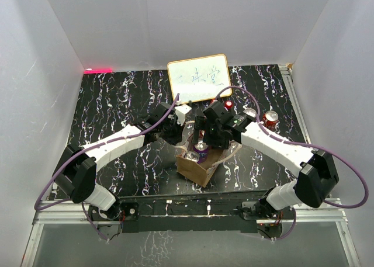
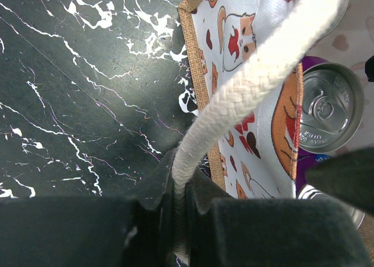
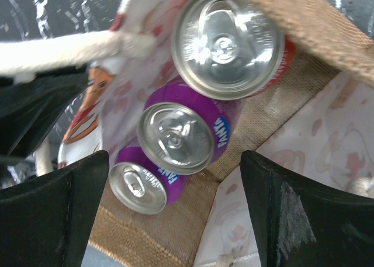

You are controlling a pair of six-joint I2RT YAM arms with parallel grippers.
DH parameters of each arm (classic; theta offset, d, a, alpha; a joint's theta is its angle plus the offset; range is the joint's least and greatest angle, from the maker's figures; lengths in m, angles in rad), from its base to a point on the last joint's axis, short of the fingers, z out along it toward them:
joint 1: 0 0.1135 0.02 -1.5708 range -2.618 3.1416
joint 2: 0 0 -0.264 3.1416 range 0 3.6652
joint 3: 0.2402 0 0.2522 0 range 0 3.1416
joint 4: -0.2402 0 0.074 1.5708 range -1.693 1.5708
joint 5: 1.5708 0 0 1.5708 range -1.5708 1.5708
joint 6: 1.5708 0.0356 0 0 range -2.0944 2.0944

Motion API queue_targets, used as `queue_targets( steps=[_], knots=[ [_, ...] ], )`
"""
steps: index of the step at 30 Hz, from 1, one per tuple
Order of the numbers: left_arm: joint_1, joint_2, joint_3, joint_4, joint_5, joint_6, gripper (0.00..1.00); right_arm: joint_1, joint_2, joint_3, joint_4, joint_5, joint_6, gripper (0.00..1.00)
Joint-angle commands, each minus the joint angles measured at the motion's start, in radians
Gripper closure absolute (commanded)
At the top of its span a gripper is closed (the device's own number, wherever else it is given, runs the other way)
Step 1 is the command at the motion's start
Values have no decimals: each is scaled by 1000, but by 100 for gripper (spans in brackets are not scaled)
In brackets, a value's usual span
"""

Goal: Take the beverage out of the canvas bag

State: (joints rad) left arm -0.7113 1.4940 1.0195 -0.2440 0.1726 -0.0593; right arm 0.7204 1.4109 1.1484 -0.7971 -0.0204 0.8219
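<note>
I keep lowering my right gripper's open fingers, which are on both sides of the clear top of the middle purple Fanta can (image 1: 201, 145), until they are on either side of its body (image 3: 217, 118), and then close them.
The canvas bag (image 1: 194, 167) stands open at the table's middle front. My left gripper (image 1: 173, 128) is shut on its pale rope handle (image 2: 234, 97), pinched between the jaws (image 2: 180, 191), and holds that side up beside the printed lining (image 2: 245, 51). My right gripper (image 1: 205, 139) is open and empty, hovering over the bag's mouth (image 3: 175, 211). Inside the bag (image 3: 175, 232) I see two purple Fanta cans, one (image 3: 178, 137) above the other (image 3: 139, 187), and a red can (image 3: 225, 42). Both purple cans (image 2: 327, 106) also show in the left wrist view.
A white framed board (image 1: 198, 78) leans at the back centre. Two cans stand on the table to the right of the bag, a red one (image 1: 270, 118) and a silver-topped one (image 1: 250, 113), and a red-capped bottle stands behind it. White walls enclose the table.
</note>
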Motion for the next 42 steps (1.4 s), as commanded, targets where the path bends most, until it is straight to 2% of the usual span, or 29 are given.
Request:
queue_targets(
  steps=[1,19,42],
  knots=[
    [-10,-35,25,-29,1,10,100,17,1,36,-4,137,134,2],
    [-10,-39,27,-34,2,11,100,30,36,-9,32,169,309,2],
    [-13,-31,30,-38,2,11,100,63,245,-14,32,199,378,2]
  ],
)
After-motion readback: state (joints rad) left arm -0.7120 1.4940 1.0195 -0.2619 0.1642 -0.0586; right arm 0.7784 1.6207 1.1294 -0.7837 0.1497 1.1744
